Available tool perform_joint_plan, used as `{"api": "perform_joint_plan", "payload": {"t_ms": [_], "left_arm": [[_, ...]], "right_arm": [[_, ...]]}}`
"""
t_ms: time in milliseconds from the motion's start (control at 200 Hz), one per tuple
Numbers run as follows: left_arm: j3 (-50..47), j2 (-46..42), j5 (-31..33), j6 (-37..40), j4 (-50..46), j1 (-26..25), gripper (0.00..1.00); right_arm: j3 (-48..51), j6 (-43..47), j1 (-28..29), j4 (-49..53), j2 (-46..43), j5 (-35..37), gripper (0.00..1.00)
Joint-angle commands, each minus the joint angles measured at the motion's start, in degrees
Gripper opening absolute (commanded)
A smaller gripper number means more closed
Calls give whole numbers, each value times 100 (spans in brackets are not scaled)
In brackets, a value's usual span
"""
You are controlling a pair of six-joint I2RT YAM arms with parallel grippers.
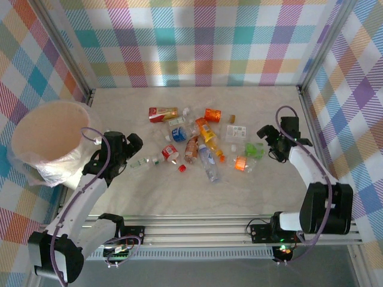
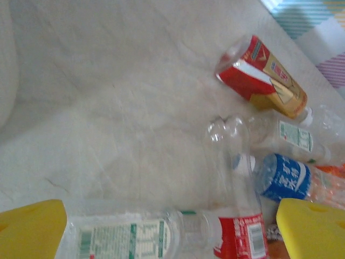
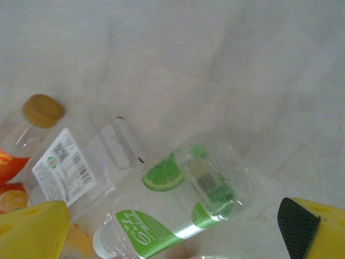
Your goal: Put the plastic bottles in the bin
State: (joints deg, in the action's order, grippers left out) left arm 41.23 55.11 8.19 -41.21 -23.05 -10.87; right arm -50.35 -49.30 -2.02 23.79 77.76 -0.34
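The green-labelled bottle is only lying beside the white-labelled bottle, with its base end clear, so I expect it to come up on its own when I lift it.
Several plastic bottles lie scattered mid-table. The bin, a large peach bucket with a clear liner, stands at the far left. My left gripper is open, just right of the bin. In the left wrist view a clear bottle with a green-and-white label lies between the yellow fingers. A red-labelled bottle lies beside it. My right gripper is open over a green-labelled bottle. In the right wrist view that green-labelled bottle lies on the table between the pads.
A blue-labelled bottle and a red-and-gold one lie beyond the left gripper. A clear bottle with a brown cap lies left of the green one. Checked walls enclose the table on three sides.
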Motion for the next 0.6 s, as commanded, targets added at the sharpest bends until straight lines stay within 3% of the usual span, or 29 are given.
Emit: {"api": "perform_joint_plan", "payload": {"t_ms": [0, 240, 370, 595], "left_arm": [[-17, 17, -541, -285, -138, -55, 100], [103, 324, -587, -144, -129, -91, 100], [74, 376, -546, -182, -154, -99, 100], [25, 385, -496, -170, -182, -99, 100]], "right_arm": [[-466, -1473, -98, 973, 377, -543, 100], [-987, -2187, -127, 1423, 1102, -792, 100], [-665, -2948, -130, 895, 1181, -1010, 100], [-794, -3156, -136, 884, 1547, -719, 100]]}}
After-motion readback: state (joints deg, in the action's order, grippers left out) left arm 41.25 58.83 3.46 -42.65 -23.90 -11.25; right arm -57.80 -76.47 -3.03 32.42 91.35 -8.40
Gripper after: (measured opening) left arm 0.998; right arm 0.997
